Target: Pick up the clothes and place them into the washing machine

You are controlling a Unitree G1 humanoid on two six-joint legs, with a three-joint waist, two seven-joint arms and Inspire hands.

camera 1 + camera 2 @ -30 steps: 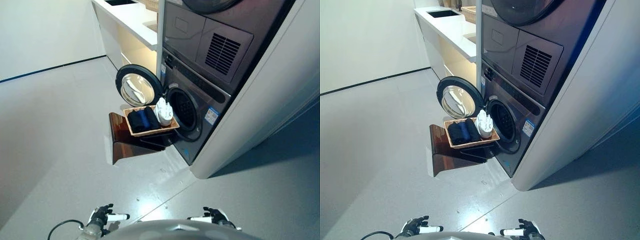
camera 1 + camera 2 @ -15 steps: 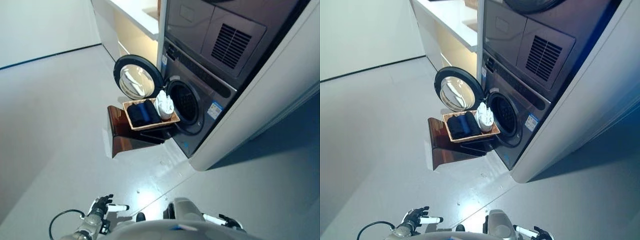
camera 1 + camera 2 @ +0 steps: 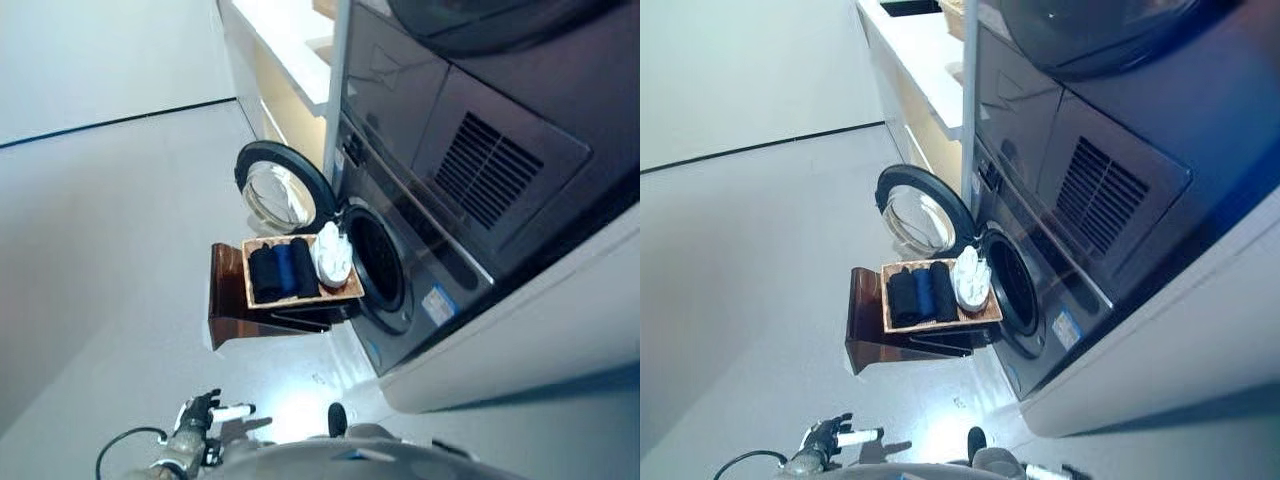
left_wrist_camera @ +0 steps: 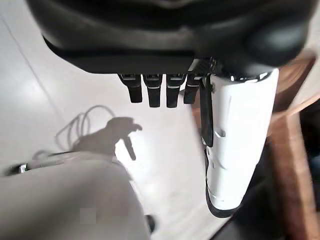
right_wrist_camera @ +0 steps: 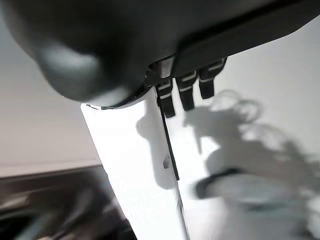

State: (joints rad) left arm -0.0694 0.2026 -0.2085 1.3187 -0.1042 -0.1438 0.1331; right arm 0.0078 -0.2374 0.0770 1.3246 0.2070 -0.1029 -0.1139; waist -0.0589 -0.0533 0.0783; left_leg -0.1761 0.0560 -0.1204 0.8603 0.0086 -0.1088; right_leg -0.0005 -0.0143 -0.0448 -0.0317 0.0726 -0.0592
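The white cloth (image 3: 332, 257) is bunched up next to the rolled dark clothes (image 3: 283, 270). The cloth will come away by itself and show empty wicker when I lift it.
A shallow wicker basket (image 3: 302, 296) rests on a low dark brown box (image 3: 232, 312) in front of the washing machine (image 3: 430, 270). It holds rolled dark clothes (image 3: 279, 272) and a white cloth (image 3: 332, 260) at the end nearest the drum opening (image 3: 385, 268). The round door (image 3: 282, 188) stands open behind the basket. My left hand (image 3: 200, 413) hangs low, far short of the basket, open and empty; the left wrist view (image 4: 165, 40) shows straight fingers and a white-covered thumb (image 4: 235, 140). My right hand (image 5: 100, 40) is open and empty over the floor.
A second machine (image 3: 480, 130) is stacked above the washer. A white counter (image 3: 290, 50) runs along the back wall. A white panel (image 3: 540, 350) flanks the machines on the right. Grey floor (image 3: 110, 250) spreads to the left and in front of the box.
The camera has shifted and tilted, and the machine now looks closer. Basket and clothes have not moved. Both hands stay low; the right hand has slipped partly past the eye views' lower edge.
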